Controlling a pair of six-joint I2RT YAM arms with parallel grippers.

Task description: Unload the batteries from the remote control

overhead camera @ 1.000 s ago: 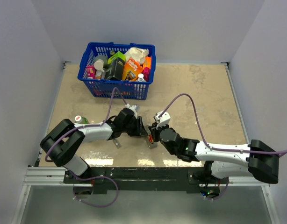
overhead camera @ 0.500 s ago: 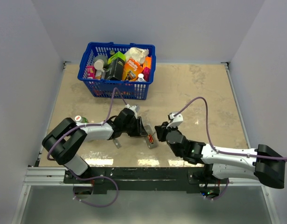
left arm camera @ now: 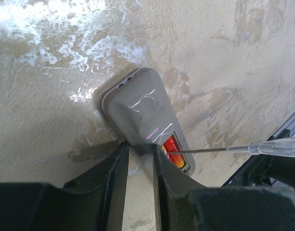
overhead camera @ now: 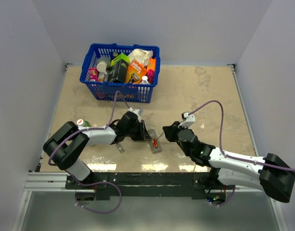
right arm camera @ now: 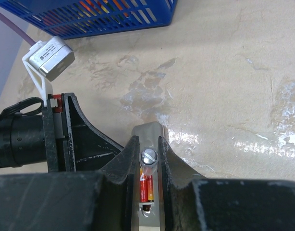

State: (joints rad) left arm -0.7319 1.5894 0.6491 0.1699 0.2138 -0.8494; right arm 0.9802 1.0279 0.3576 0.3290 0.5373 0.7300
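Note:
Next, my right gripper moves left and brings the stick tool at a steeper angle into the remote control's hollow (left arm camera: 165, 148), because the stick tool slants low across the tops of the batteries (left arm camera: 175, 153).
The grey remote control (overhead camera: 156, 146) lies back up near the table's front, its recess open. Two red-orange batteries (left arm camera: 172, 149) sit side by side in the recess and also show in the right wrist view (right arm camera: 146, 188). My left gripper (overhead camera: 143, 134) is shut, its tips (left arm camera: 139, 147) at one long edge of the remote, just beside the recess. My right gripper (overhead camera: 167, 132) is shut on a thin grey stick tool (left arm camera: 219, 149), gripped at its clear handle end (right arm camera: 148, 157). The tool's tip touches the batteries.
A blue basket (overhead camera: 92, 83) full of packets stands at the back left. A small grey cover piece (overhead camera: 119, 147) lies left of the remote. A green bottle (overhead camera: 82, 123) with a red-white cap lies by the left arm. The blue basket's wall (right arm camera: 114, 19) shows in the right wrist view.
My right arm has drawn back to the right, away from above the remote, still holding the tool with its tip at the recess. The left gripper and remote have stayed put.

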